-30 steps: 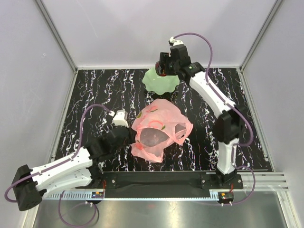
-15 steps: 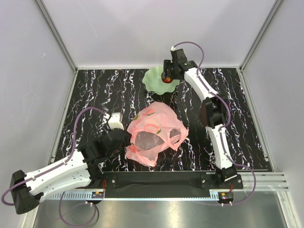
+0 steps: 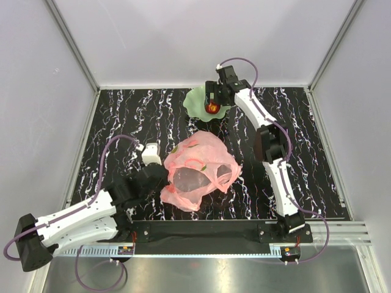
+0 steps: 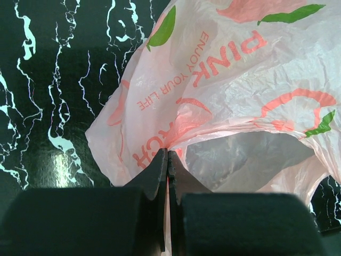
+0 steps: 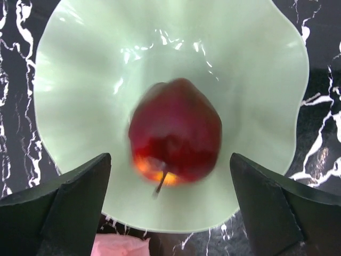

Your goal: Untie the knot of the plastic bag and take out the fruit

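The bag's opening (image 3: 190, 179) stands open next to my fingers, so my left gripper keeps hold of the rim of the pink plastic bag (image 4: 184, 141) until my right gripper reaches in.
The pink plastic bag (image 3: 198, 171) lies open in the middle of the table; it fills the left wrist view (image 4: 234, 80). My left gripper (image 3: 156, 178) is shut on the bag's left rim (image 4: 168, 154). My right gripper (image 3: 213, 101) is open above the green dish (image 3: 197, 101). A dark red apple (image 5: 175, 130) lies in the dish (image 5: 256, 69) between my open fingers (image 5: 74, 192), free of them and blurred. It also shows in the top view (image 3: 213, 108). No fruit shows in the bag.
The dish stands at the back of the black marbled table (image 3: 122, 116). White walls enclose the table on three sides. A metal rail (image 3: 201, 231) runs along the near edge.
My right gripper lowered over the dish, opened and let go of the red apple, which now lies in the dish. My left gripper kept hold of the bag, shifting slightly.
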{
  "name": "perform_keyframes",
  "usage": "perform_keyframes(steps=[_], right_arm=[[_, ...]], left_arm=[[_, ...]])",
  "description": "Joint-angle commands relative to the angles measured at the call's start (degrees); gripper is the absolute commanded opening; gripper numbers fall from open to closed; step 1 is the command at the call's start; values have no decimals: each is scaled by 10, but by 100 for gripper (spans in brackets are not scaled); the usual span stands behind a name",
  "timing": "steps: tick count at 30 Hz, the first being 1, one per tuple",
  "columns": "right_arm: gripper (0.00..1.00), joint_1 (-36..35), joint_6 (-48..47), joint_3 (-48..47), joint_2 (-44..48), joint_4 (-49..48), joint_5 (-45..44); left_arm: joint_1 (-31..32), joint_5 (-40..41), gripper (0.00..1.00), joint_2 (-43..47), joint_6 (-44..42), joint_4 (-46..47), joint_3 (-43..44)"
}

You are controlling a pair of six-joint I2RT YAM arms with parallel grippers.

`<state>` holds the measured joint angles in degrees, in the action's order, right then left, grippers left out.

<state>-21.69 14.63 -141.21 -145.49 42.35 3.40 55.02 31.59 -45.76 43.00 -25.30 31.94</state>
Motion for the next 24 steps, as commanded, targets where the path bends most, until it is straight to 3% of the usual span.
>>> perform_keyframes(steps=[1, 6, 7, 11, 16, 19, 22, 23, 24], right_arm=[[100, 2, -25, -42, 79, 5, 11], [100, 2, -35, -8, 164, 21, -1], [100, 1, -36, 16, 217, 13, 2], [100, -2, -24, 221, 390, -66, 45], [96, -44, -36, 384, 579, -61, 107], [87, -118, -47, 469, 660, -50, 98], [59, -177, -16, 555, 724, -74, 93], [41, -199, 5, 594, 736, -89, 97], [30, -212, 12, 612, 753, -96, 92]], left_arm=[[2, 22, 0, -13, -26, 53, 32], [2, 32, 0, -38, -42, 71, 53], [2, 34, 0, -40, -45, 75, 55], [1, 70, 0, -51, -59, 82, 73], [-5, 89, 0, -73, -96, 113, 101], [-8, 84, 0, -98, -110, 127, 124], [-11, 77, 0, -113, -115, 134, 140], [-11, 75, 0, -113, -115, 137, 144], [-11, 77, 0, -113, -116, 139, 144]])
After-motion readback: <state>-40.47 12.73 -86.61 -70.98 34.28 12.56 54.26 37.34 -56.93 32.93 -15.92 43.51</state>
